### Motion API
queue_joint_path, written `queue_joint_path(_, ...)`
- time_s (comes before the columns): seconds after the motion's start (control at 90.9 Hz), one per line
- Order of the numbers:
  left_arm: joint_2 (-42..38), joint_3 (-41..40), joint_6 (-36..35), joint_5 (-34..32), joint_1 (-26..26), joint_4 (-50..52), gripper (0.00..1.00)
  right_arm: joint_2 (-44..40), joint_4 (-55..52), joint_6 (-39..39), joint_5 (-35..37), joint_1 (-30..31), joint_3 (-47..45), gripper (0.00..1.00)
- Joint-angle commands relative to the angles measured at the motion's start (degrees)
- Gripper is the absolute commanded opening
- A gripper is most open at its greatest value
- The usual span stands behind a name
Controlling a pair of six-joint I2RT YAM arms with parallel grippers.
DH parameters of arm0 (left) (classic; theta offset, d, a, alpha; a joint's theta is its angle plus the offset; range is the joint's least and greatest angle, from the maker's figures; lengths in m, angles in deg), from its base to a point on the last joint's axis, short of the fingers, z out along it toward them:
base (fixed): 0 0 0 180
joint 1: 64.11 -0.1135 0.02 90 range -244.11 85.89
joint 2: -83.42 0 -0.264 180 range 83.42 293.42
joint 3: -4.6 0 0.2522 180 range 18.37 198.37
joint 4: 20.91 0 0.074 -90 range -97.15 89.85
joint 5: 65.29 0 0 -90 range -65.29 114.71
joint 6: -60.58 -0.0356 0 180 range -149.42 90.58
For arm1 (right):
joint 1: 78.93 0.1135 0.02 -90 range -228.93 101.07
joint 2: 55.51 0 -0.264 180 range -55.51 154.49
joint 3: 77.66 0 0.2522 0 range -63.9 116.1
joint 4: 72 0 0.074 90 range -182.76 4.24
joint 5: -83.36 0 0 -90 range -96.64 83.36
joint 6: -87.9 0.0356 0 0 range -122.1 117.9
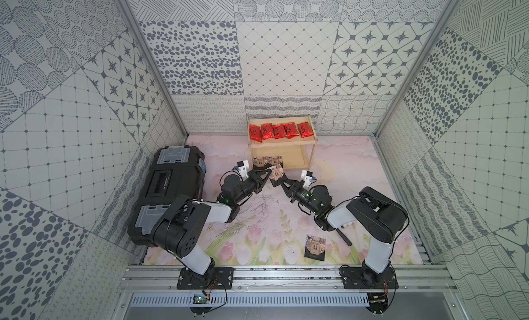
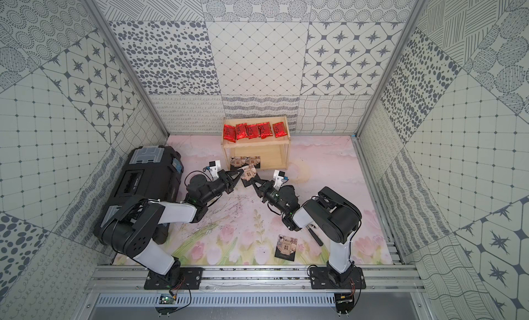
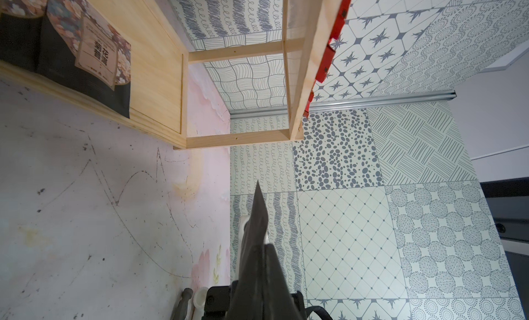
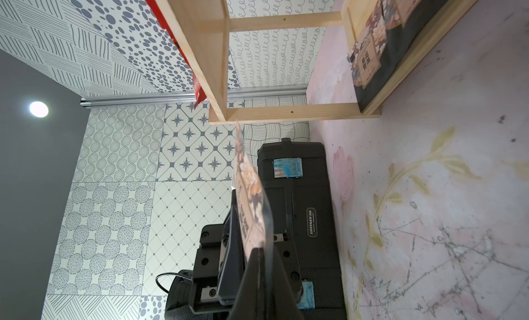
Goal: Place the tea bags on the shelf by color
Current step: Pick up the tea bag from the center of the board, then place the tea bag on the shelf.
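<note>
The robot's two grippers both pinch the dark tea bag [image 1: 276, 173], so next the left gripper lets go and moves away before the right gripper puts it down on the lower level's open wood [image 1: 293, 158].
In front of the pale wooden shelf [image 1: 283, 146] [image 2: 255, 146], both grippers pinch one dark tea bag [image 1: 276, 172] [image 2: 249, 172] above the mat. My left gripper [image 1: 268, 173] [image 3: 262, 247] is shut on one edge. My right gripper [image 1: 282, 180] [image 4: 260, 254] is shut on the opposite edge. Each wrist view shows this tea bag [image 3: 256, 215] [image 4: 252, 195] edge-on. Several red tea bags [image 1: 280, 131] [image 2: 252, 131] lie in a row on the top tier. Two dark tea bags [image 1: 266, 161] [image 2: 244, 161] lie on the lower tier's left part. Another dark tea bag [image 1: 315, 247] [image 2: 286, 246] lies flat near the front edge.
A long black toolbox [image 1: 171, 186] [image 2: 148, 178] [image 4: 300, 204] lies along the left wall, close behind my left arm. Patterned walls close in the back and both sides. The right half of the shelf's lower tier [image 1: 297, 158] is bare wood.
</note>
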State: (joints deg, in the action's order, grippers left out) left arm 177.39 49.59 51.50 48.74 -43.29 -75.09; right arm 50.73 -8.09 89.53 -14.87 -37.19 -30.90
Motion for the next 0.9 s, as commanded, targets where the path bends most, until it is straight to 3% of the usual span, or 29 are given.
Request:
queue_joint_path(0.0,-1.14,0.81,-1.61,2.04,-0.34,-1.66,0.15,0.34,2.09,-2.74,1.23,-0.56,-0.56,0.00)
queue_joint_path(0.11,-5.95,0.66,-6.54,3.13,-0.51,6.92,0.45,1.65,2.11,-5.96,2.83,-2.72,-1.32,0.00)
queue_joint_path(0.176,-10.18,0.94,-12.25,3.15,-0.60,18.97,0.60,2.57,1.75,-9.32,3.92,-4.38,-1.16,0.00)
queue_joint_path(0.264,-17.48,1.81,-20.60,1.81,-0.60,35.45,0.70,4.01,1.24,-13.12,5.24,-6.37,0.10,0.00)
queue_joint_path(0.363,-22.97,2.51,-26.45,-0.96,-0.62,47.45,0.80,5.50,-0.43,-17.37,6.14,-8.01,2.27,0.00)
queue_joint_path(0.561,-24.69,5.97,-31.76,-3.72,-0.60,62.78,0.77,8.22,-5.19,-23.31,8.86,-8.99,8.00,0.00)
queue_joint_path(0.891,-24.68,8.32,-34.13,-3.18,-0.60,67.74,0.77,12.37,-14.21,-27.31,12.98,-9.72,16.96,0.00)
